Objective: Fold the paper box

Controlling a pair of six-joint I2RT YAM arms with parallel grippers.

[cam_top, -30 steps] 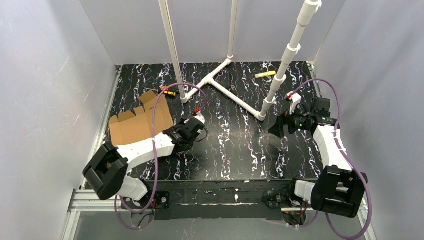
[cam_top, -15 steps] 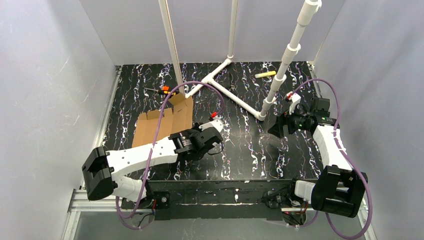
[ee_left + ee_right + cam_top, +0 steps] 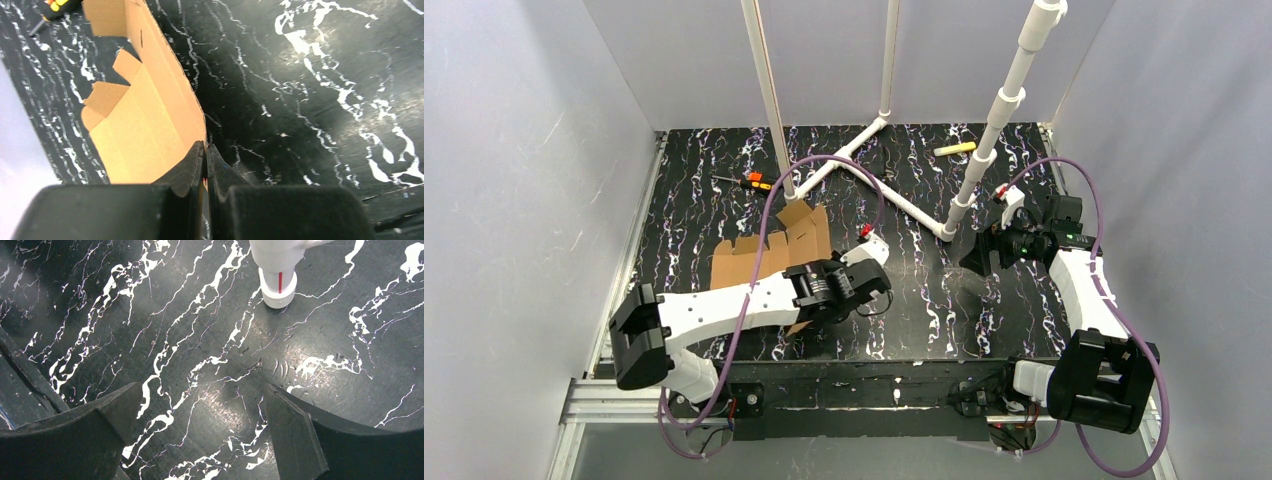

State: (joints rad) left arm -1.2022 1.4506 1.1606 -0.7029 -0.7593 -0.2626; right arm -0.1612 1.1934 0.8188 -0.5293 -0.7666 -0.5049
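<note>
The middle tabletop (image 3: 906,305) is clear and my left gripper has hold of the paper box's edge (image 3: 201,117), so I should go on pulling until the paper box is lying flat there.
The paper box (image 3: 739,262) is a flat brown cardboard sheet with flaps and tabs, lying left of the table's middle. In the left wrist view the paper box (image 3: 145,125) stretches away from the fingers. My left gripper (image 3: 829,290) is shut on the sheet's near right edge, and the left gripper (image 3: 205,147) shows its jaws pressed together on the thin cardboard. My right gripper (image 3: 977,255) hovers at the right side, far from the sheet. In its wrist view the right gripper (image 3: 200,390) stands open over bare tabletop, nothing between its fingers.
A white PVC pipe frame (image 3: 894,195) with upright poles stands at the back middle; one pipe foot (image 3: 278,287) is just ahead of the right gripper. An orange-and-black screwdriver (image 3: 754,182) lies behind the sheet, and a yellow marker (image 3: 954,149) lies at the back.
My left arm has swung right and dragged the cardboard sheet from the left side toward the table's middle. The right arm has not moved.
</note>
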